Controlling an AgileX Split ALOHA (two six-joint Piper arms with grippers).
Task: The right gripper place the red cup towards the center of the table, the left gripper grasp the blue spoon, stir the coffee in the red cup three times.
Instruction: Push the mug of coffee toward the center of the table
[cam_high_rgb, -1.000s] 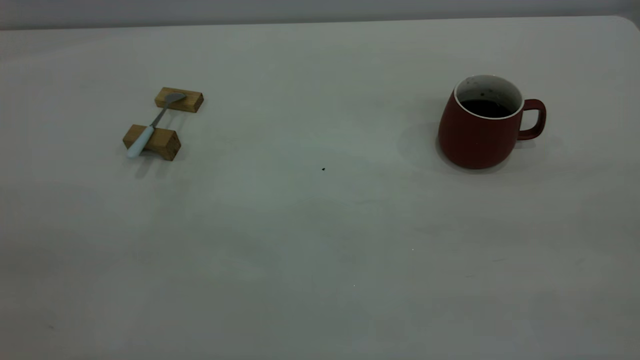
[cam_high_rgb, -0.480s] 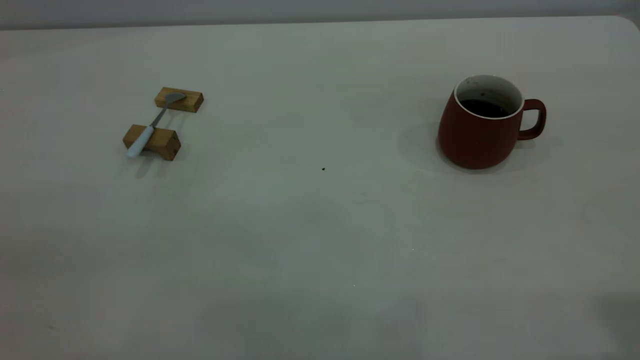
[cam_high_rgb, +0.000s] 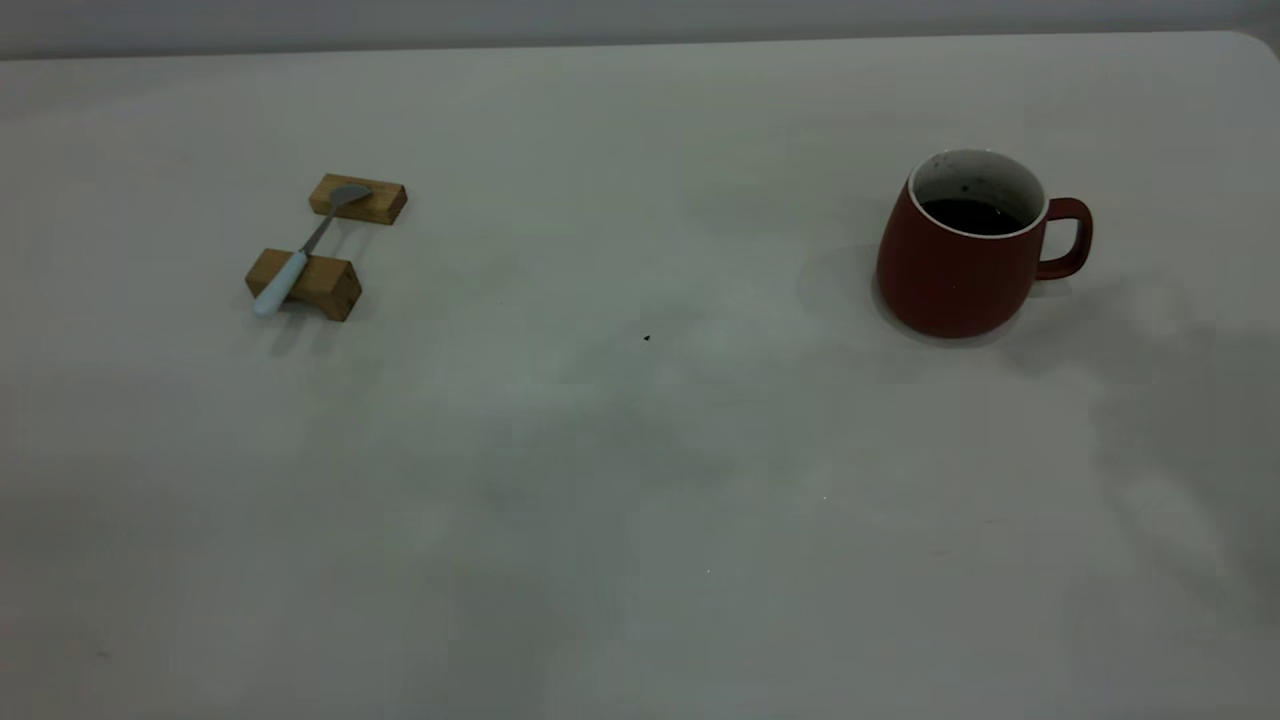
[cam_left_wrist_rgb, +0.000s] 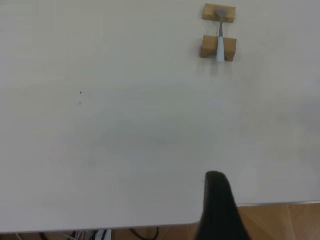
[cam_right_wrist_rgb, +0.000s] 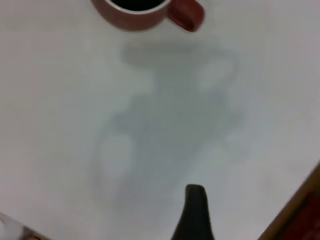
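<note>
The red cup's handle sticks out toward my right gripper over open table (cam_high_rgb: 1152, 258), so I should keep moving to the handle (cam_high_rgb: 1066, 209) until my fingers close around it.
The red cup (cam_high_rgb: 950, 270) stands upright at the table's (cam_high_rgb: 640, 450) right side, handle to the right, with dark coffee (cam_high_rgb: 970, 215) inside. At the left the blue spoon (cam_high_rgb: 300, 255) lies bridged across two wooden blocks. Neither gripper shows in the exterior view. My left gripper (cam_left_wrist_rgb: 216, 180) hangs over the table's near edge, far from the spoon (cam_left_wrist_rgb: 220, 40). My right gripper (cam_right_wrist_rgb: 195, 192) hovers above the table, well short of the cup (cam_right_wrist_rgb: 135, 17), with its shadow lying between them. Only a dark tip of each gripper shows.
Two tan wooden blocks (cam_high_rgb: 358, 199) (cam_high_rgb: 305, 283) carry the spoon. A small dark speck (cam_high_rgb: 646, 338) marks the table's middle. The table's edge (cam_left_wrist_rgb: 260, 204) and wooden floor show beneath the left gripper. The rounded far right corner (cam_high_rgb: 1250, 40) is in view.
A broad shadow has spread over the table's right side, below and beside the cup. The cup, spoon and blocks have not moved.
</note>
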